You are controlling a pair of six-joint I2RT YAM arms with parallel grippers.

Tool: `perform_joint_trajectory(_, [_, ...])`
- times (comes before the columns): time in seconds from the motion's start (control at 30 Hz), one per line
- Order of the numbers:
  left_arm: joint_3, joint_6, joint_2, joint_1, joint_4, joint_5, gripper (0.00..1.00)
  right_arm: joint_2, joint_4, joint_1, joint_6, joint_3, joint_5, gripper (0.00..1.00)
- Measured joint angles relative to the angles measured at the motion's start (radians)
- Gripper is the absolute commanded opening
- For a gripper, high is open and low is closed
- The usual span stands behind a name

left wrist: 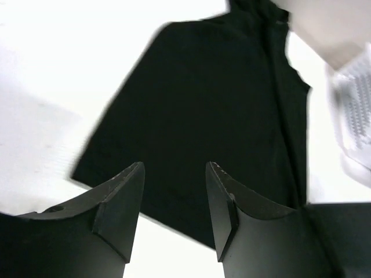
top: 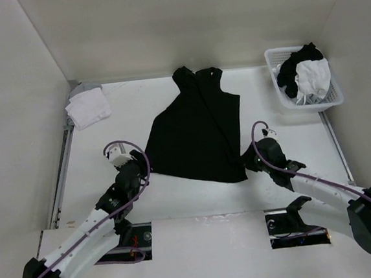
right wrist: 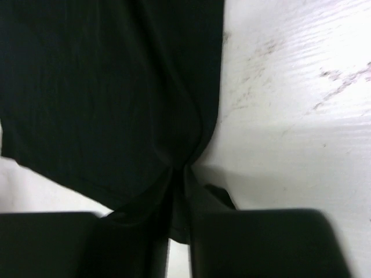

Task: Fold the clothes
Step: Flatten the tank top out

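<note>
A lengthwise crease (top: 217, 121) goes from the top's straps toward its hem. The black sleeveless top (top: 190, 133) will open out flat when I pull its hem corners apart.
The clothes (top: 197, 128), a black sleeveless top, lie spread on the white table with the straps at the far end and the hem toward me, a lengthwise crease down the right half. My left gripper (top: 142, 165) hovers just off the hem's left corner. In the left wrist view it (left wrist: 175, 166) stands open with nothing between its fingers, and the clothes (left wrist: 214, 98) lie beyond them. My right gripper (top: 249, 159) sits at the hem's right corner. Seen from the right wrist, it (right wrist: 179, 174) pinches a puckered fold of the clothes (right wrist: 104, 87) in a narrow gap.
A white basket (top: 328, 100) with black and white garments stands at the far right and shows blurred in the left wrist view (left wrist: 353, 116). A folded white and grey cloth pile (top: 86, 107) lies at the far left. Walls enclose the table on three sides.
</note>
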Motion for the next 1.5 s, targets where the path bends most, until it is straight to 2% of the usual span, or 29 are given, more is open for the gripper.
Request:
perform_joint_trajectory(0.03, [0.001,-0.007,0.031,0.019,0.002,-0.002,0.46,-0.003,0.002,-0.011,0.003,0.0,-0.001,0.38])
perform_joint_trajectory(0.1, [0.011,-0.012,0.13,0.061,0.002,0.011,0.46,-0.009,0.0,-0.019,0.004,0.0,-0.001,0.43])
perform_joint_trajectory(0.2, [0.05,-0.016,0.331,0.119,0.003,0.053,0.44,-0.046,-0.011,-0.021,0.005,0.0,-0.001,0.45])
perform_joint_trajectory(0.3, [0.06,-0.025,0.444,0.16,0.003,0.079,0.44,-0.104,-0.033,0.0,0.014,-0.002,0.008,0.47])
perform_joint_trajectory(0.53, [0.06,-0.045,0.473,0.192,0.012,0.088,0.44,-0.13,-0.076,0.1,0.047,-0.015,0.054,0.47])
perform_joint_trajectory(0.83, [0.077,-0.048,0.546,0.214,0.044,0.085,0.42,-0.117,-0.097,0.131,0.111,-0.057,0.088,0.47])
perform_joint_trajectory(0.93, [0.08,-0.047,0.551,0.23,0.045,0.094,0.33,-0.117,-0.123,0.143,0.134,-0.063,0.101,0.47])
perform_joint_trajectory(1.07, [0.08,-0.048,0.561,0.262,0.047,0.121,0.11,-0.117,-0.163,0.178,0.166,-0.063,0.13,0.47])
perform_joint_trajectory(1.13, [0.08,-0.043,0.56,0.276,0.048,0.144,0.06,-0.118,-0.185,0.2,0.179,-0.063,0.148,0.47])
perform_joint_trajectory(1.23, [0.077,-0.04,0.512,0.295,0.044,0.177,0.03,-0.119,-0.213,0.223,0.192,-0.058,0.174,0.47])
perform_joint_trajectory(1.37, [0.077,-0.03,0.305,0.323,0.021,0.201,0.02,-0.121,-0.261,0.239,0.211,-0.042,0.2,0.48])
perform_joint_trajectory(1.5, [0.077,-0.021,0.175,0.366,-0.028,0.217,0.02,-0.121,-0.295,0.254,0.23,-0.032,0.225,0.49])
